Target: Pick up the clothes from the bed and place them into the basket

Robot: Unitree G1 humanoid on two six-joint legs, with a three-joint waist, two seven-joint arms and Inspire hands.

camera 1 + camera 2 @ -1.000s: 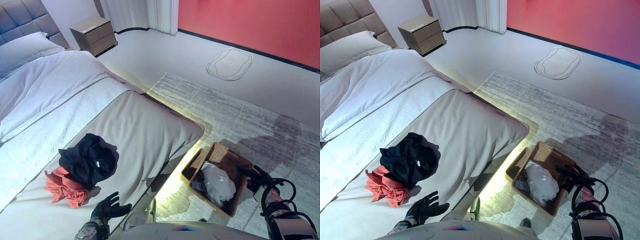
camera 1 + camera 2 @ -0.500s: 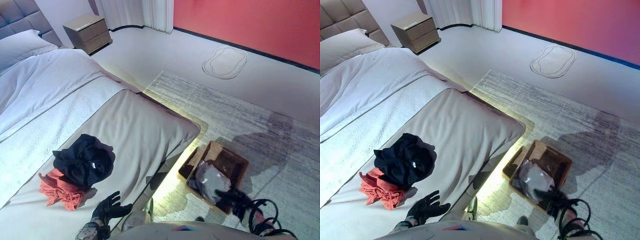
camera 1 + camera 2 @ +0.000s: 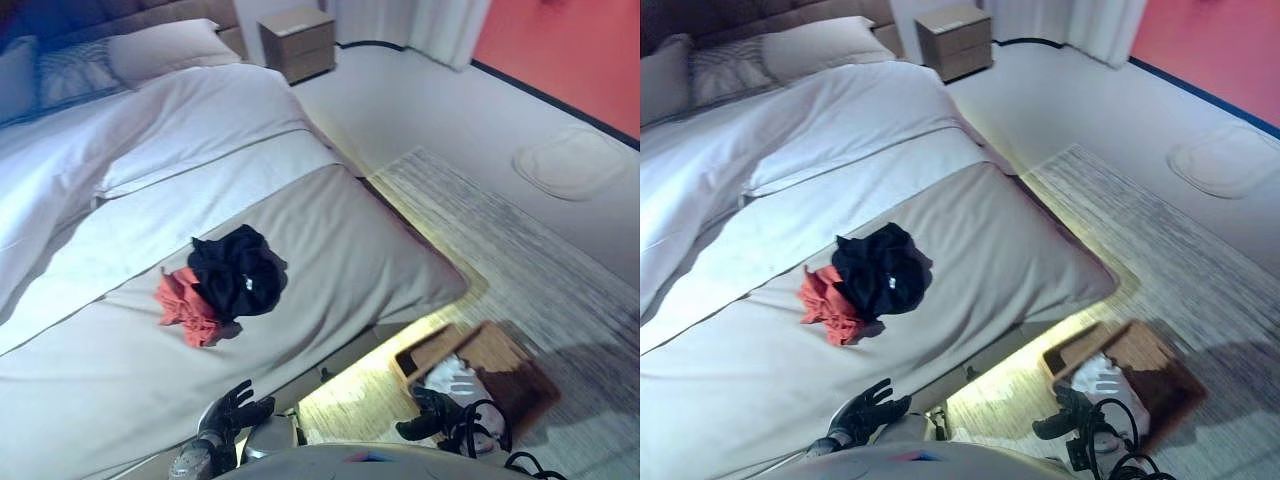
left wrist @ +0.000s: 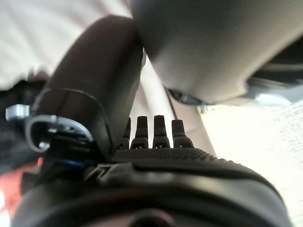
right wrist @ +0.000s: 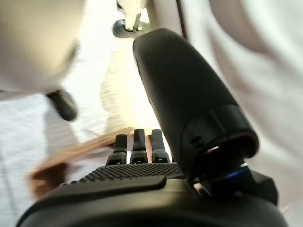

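The black garment is lying loosely across the red garment's edge. The black garment will come away by itself when I lift it.
A black garment lies bunched on the grey bed cover, partly on top of a red garment. My left hand is open with fingers spread, low at the bed's near edge, a good way short of the clothes. Its fingers are straight and hold nothing. A brown wicker basket stands on the rug by the bed's corner with a white cloth in it. My right hand is open and empty at the basket's near side; its straight fingers point toward the basket's rim.
The bed carries a white duvet and pillows at the far end. A wooden nightstand stands beside the headboard. A grey rug and a pale round mat lie on the floor to the right.
The camera has swung toward the bed, so the whole picture has shifted. My right hand has drawn back from the basket's far rim to its near side. The left hand keeps its place.
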